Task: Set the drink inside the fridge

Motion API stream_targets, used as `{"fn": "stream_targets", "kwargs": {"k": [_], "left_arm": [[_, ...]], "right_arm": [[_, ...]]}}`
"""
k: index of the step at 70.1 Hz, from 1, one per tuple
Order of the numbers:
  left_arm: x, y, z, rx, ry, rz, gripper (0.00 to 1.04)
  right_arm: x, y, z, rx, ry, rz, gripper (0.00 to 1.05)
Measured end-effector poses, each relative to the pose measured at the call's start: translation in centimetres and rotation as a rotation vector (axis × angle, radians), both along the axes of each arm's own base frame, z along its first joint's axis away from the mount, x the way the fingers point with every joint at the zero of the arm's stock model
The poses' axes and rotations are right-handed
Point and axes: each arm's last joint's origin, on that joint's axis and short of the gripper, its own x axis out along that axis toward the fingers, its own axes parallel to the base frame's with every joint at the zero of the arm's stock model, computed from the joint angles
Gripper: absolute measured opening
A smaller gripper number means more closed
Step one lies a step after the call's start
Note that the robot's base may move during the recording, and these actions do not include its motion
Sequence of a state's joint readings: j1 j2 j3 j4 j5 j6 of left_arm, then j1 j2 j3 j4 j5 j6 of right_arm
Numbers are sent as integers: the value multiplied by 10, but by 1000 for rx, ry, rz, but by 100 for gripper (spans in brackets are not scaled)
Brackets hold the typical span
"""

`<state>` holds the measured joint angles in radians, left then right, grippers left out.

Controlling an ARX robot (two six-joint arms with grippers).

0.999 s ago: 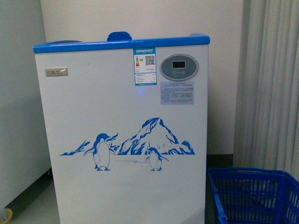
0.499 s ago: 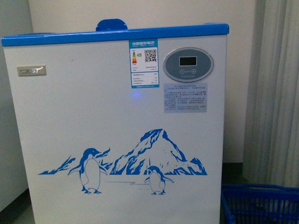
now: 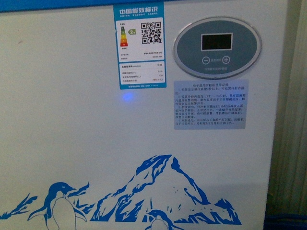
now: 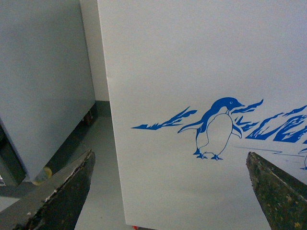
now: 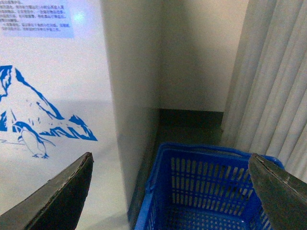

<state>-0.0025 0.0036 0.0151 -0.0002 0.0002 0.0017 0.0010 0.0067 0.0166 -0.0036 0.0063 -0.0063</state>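
Observation:
I should expect the fridge (image 3: 144,129) to open from the top, because its white front goes up in one piece to the blue top rim (image 3: 38,4).
The fridge (image 3: 72,143) fills the front view: a white front with a blue penguin-and-mountain decal, an energy label and an oval grey display (image 3: 217,47). Only a strip of its blue top rim shows at the upper edge. It also shows in the left wrist view (image 4: 201,72) and the right wrist view (image 5: 53,72). My left gripper (image 4: 170,191) is open and empty, facing the fridge's front near its left corner. My right gripper (image 5: 170,191) is open and empty, over a blue basket beside the fridge. The drink is out of view.
A blue plastic basket (image 5: 206,191) stands on the floor to the right of the fridge, by a pale curtain (image 5: 273,81). A tall grey-white cabinet (image 4: 43,81) stands left of the fridge with a narrow floor gap between them.
The view has closed in on the fridge: its front grew until it fills the frame, and the lid handle and most of the top rim and basket slid out of the front view.

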Motion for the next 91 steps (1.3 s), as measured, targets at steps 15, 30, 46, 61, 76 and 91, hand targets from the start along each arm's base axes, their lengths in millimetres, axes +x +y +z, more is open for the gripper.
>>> {"fn": "stream_targets", "kwargs": {"k": [15,30,46,61,76,91], "left_arm": [[0,0,0,0,0,0,97],[0,0,0,0,0,0,97],[0,0,0,0,0,0,97],[0,0,0,0,0,0,97],[0,0,0,0,0,0,97],[0,0,0,0,0,0,97]], "right_arm": [[37,-24,-14,133,593,-382,97],[94,-59,-67,123,744,-437,97],[133,-84,-146,68,905,-399,97],[154,-90,-203,29,1035,-326,97],[177,-94,-258,-22,1123,-254,97],[193,-82,-300,-43,1190,-146,97]]}}
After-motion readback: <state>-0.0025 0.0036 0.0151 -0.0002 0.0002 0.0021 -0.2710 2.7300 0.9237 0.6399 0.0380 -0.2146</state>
